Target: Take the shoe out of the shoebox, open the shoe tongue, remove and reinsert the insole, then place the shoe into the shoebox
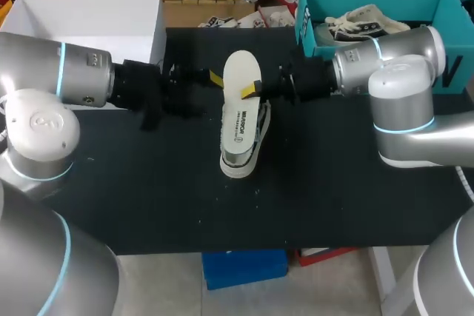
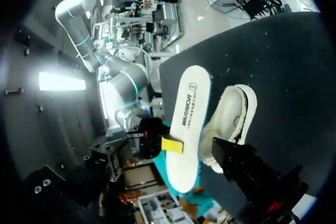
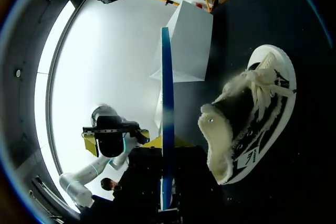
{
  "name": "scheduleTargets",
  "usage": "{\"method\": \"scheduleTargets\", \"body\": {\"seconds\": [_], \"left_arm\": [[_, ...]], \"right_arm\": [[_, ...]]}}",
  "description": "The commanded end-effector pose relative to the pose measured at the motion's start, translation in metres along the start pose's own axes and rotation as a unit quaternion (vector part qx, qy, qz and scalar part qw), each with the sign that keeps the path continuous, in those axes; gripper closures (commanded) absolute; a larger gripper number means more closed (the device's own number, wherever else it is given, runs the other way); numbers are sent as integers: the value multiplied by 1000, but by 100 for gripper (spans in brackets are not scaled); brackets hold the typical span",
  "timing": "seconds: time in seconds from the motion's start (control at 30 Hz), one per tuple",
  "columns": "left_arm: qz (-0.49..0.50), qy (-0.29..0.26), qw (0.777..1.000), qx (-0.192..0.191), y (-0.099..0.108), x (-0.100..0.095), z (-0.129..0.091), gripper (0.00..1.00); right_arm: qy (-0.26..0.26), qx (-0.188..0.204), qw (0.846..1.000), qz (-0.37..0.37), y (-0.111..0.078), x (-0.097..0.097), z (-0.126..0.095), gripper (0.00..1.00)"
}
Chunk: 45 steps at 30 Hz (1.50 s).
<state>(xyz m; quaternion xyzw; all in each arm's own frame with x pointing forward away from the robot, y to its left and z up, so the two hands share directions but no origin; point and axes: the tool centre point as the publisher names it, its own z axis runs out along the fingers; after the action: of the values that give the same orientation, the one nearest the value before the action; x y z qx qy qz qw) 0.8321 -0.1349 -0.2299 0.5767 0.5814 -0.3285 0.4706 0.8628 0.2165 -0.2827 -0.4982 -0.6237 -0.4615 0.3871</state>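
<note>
The white insole's printed end (image 1: 239, 131) sticks out straight from the robot's right gripper, so the insole (image 1: 240, 78) will stay straight while the robot carries it to the shoe.
The white insole (image 1: 240, 79) hangs over the table's middle, with my right gripper (image 1: 250, 92) shut on its edge. In the right wrist view the insole (image 3: 167, 103) shows edge-on as a thin blue line running out from between the fingers of the right gripper (image 3: 167, 148). Under and beside it the white shoe (image 1: 255, 142) stands upright on its sole on the black table, its fleecy opening (image 3: 218, 135) facing up. My left gripper (image 1: 212, 79) stands open just left of the insole, touching nothing. The left wrist view shows the insole's printed face (image 2: 187, 124) and the right gripper (image 2: 171, 144) on it.
A teal shoebox (image 1: 437, 12) stands at the back right with another shoe (image 1: 361, 21) inside. A white box (image 1: 89, 24) stands at the back left. The black table (image 1: 148, 197) has free room towards its front edge.
</note>
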Motion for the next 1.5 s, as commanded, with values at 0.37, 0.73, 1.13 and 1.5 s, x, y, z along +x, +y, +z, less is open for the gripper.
{"method": "scheduleTargets", "body": {"seconds": [0.37, 0.73, 1.13, 1.5], "left_arm": [[-22, -70, 997, 1, -7, 21, 12, 0], [-41, -122, 992, 7, 1, 51, 32, 0], [-14, -175, 985, 3, 23, 52, 54, 37], [-3, -201, 980, 10, 26, 43, 73, 58]], "right_arm": [[-1, 1, 1000, 0, 0, 0, 0, 100], [-1, 1, 1000, 0, 0, 0, 0, 100], [-1, 1, 1000, 0, 0, 0, 0, 100], [-1, 1, 1000, 0, 0, 0, 0, 100]]}}
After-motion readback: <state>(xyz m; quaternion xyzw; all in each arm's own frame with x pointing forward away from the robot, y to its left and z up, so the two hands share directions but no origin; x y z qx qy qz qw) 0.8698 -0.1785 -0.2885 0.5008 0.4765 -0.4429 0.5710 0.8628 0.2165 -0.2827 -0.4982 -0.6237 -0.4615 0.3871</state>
